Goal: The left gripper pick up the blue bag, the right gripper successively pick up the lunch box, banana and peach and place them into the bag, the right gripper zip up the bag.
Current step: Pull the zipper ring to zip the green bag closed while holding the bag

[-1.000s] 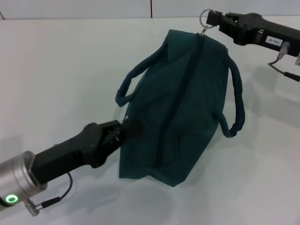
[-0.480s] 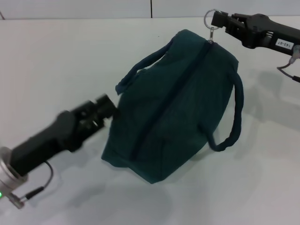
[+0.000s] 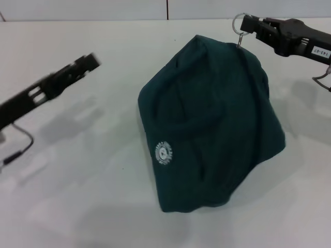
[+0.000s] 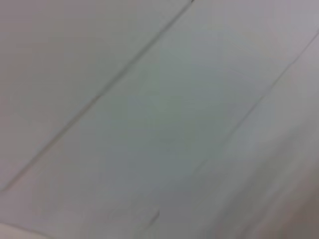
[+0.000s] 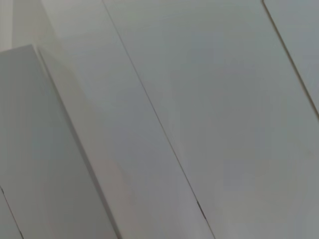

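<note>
Next, I bring my left gripper over to the bag and grip the bag's upper side (image 3: 166, 73) there, because only my right gripper is holding the bag, by its zipper ring (image 3: 240, 38).
The blue bag (image 3: 217, 119) hangs from my right gripper over the white table (image 3: 77, 196), closed, with its round white logo (image 3: 163, 153) showing. At the bag's far top corner, my right gripper (image 3: 248, 24) is shut on the metal ring pull (image 3: 237, 22) of the zipper. My left gripper (image 3: 89, 62) hangs in the air well to the left of the bag, apart from it and motion-blurred. The lunch box, banana and peach are out of view. Both wrist views show only pale blank surfaces.
The white table stretches around the bag on all sides. A pale wall with a dark vertical seam (image 3: 166, 9) runs along the back edge. A thin cable (image 3: 20, 144) dangles from my left arm at the left border.
My left gripper has let go of the bag and swung up and away to the left. The bag has swung and turned as it hangs, and the logo now shows. The right gripper still holds the ring pull.
</note>
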`<state>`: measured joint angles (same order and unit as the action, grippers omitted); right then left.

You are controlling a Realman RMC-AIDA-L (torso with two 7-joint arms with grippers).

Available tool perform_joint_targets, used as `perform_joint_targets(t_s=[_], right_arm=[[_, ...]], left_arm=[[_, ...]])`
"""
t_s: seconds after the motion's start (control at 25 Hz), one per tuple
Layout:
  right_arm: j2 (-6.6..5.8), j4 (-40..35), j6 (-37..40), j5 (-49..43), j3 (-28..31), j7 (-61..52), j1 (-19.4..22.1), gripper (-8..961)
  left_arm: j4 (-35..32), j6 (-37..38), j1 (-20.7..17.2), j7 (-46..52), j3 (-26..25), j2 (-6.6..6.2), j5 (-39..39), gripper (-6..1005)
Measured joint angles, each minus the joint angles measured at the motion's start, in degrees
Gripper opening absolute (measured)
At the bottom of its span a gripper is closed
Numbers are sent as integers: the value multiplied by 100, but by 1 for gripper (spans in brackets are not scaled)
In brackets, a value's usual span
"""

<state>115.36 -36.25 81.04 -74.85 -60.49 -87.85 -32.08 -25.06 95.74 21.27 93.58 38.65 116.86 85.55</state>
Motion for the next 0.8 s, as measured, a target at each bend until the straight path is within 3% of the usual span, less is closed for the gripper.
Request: perform_joint_targets(t_s=[0.16,0.24,0.32,0.48,0.68,0.8], right_arm=[[1,-15,98,-17,-30,9,-22,18],[7,-21,282,-2,-17,22,-29,18],[20,-57,440,6,-8,24,-29,18],[55,-270,686,91,-102,15,2,18],[58,-327,760,301,-344,9,-73,18],[71,-421,708,360,-525,9,-118,19]], left_arm=[[-49,-76,722,819,-3,-218,560,823],[-126,-25,1031,1173,9,-261,858,893],[-278,61,1197,1387,48,-264,1065,891],[-607,253,1183,1560,20,-251,1083,886],[-871,608,953,2137,-33,-405,968,880],[-1187,833,768,2473,-23,-428,965,877]])
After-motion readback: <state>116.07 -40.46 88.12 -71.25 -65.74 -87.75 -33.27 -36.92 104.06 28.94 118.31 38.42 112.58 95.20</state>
